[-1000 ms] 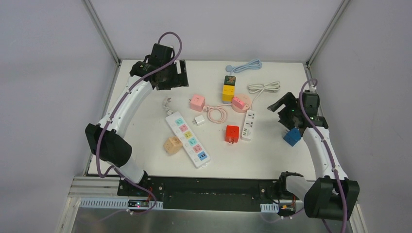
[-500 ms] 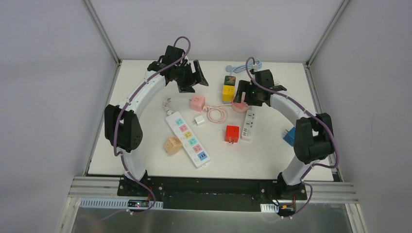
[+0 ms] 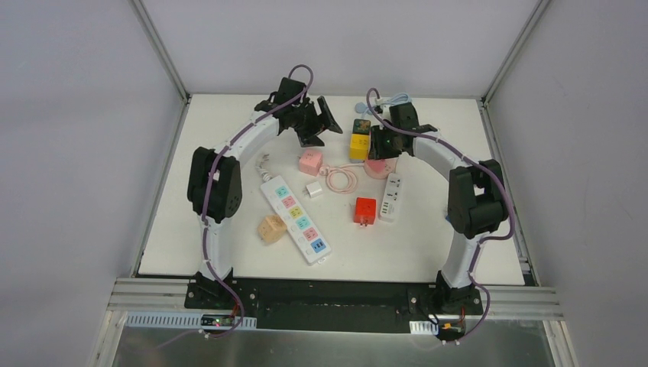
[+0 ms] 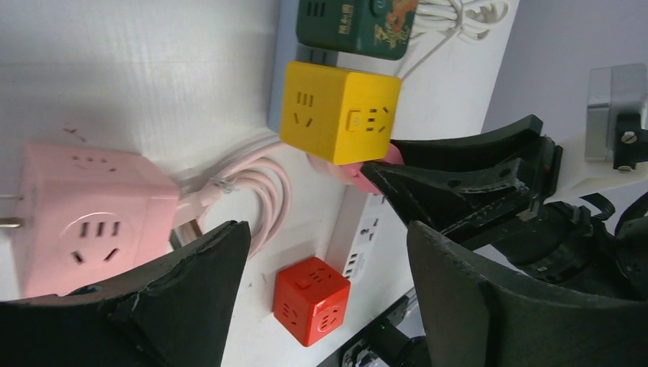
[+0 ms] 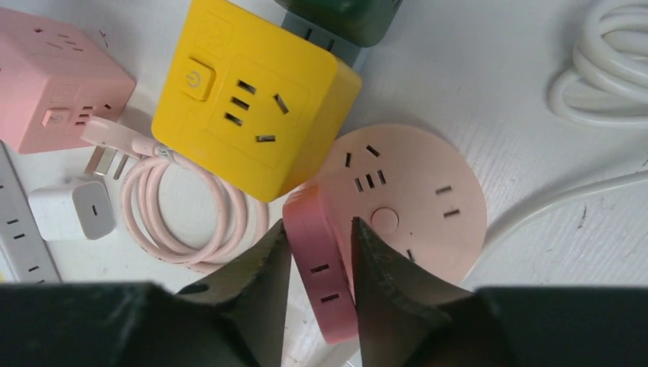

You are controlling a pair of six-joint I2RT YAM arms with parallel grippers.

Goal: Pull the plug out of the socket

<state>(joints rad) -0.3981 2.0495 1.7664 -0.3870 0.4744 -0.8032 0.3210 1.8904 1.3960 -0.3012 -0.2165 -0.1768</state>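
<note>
The dark pink plug (image 5: 319, 256) is at a slant between my right gripper's fingers, so my right gripper needs to open, turn to line up with the plug's flat sides (image 5: 337, 243) and close squarely.
A dark pink plug (image 5: 317, 260) stands on the left edge of a round pale pink socket (image 5: 413, 191), right beside a yellow cube socket (image 5: 252, 99). My right gripper (image 5: 319, 225) is shut on the plug, one finger on each of its flat sides. In the top view this gripper (image 3: 380, 153) hangs over the round socket (image 3: 377, 170) at the back middle of the table. My left gripper (image 3: 325, 126) hovers open to the left of the yellow cube (image 3: 359, 144), holding nothing. Its wrist view looks between its open fingers (image 4: 191, 275) at the right gripper's fingers (image 4: 458, 176).
A pink cube socket (image 3: 310, 161) with a coiled pink cord (image 3: 341, 180), a white charger (image 3: 313, 189), a long white power strip (image 3: 296, 218), a red cube (image 3: 364, 210), a small white strip (image 3: 391, 196) and a tan cube (image 3: 270, 228) lie around. A dark green block (image 5: 344, 19) sits behind the yellow cube.
My right arm swung in from the table's right edge to the round socket and its jaws closed on the pink plug. My left arm moved right, toward the yellow cube.
</note>
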